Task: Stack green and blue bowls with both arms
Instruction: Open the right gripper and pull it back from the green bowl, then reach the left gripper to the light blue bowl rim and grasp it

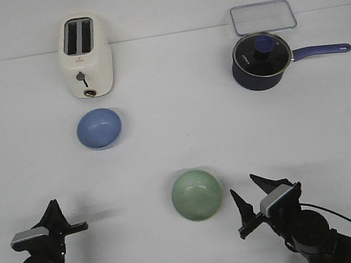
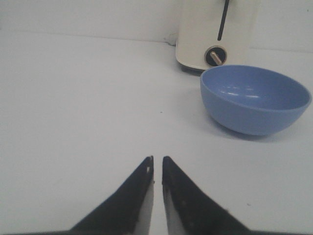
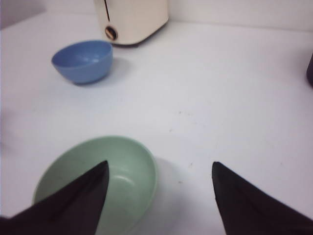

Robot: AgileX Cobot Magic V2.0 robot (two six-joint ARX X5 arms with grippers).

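Observation:
The blue bowl [image 1: 99, 128] will sit deep inside the green bowl [image 1: 197, 195] and nearly hide it when I stack them, because the green bowl is empty and has a similar shape.
The periwinkle blue bowl [image 1: 99, 128] sits upright on the white table just in front of the toaster. It also shows in the left wrist view [image 2: 254, 100] and the right wrist view [image 3: 83, 59]. The sage green bowl [image 1: 197, 195] sits upright near the front middle and shows in the right wrist view [image 3: 129, 169]. My left gripper [image 1: 55, 208] [image 2: 157, 159] is shut and empty at the front left, well short of the blue bowl. My right gripper [image 1: 243, 185] [image 3: 160, 165] is open and empty just right of the green bowl. One finger shows over the bowl's inside, the other over bare table.
A cream toaster [image 1: 85, 56] stands at the back left. A dark navy saucepan [image 1: 259, 61] with a glass lid and a handle pointing right stands at the back right. A clear rectangular container [image 1: 263, 17] lies behind it.

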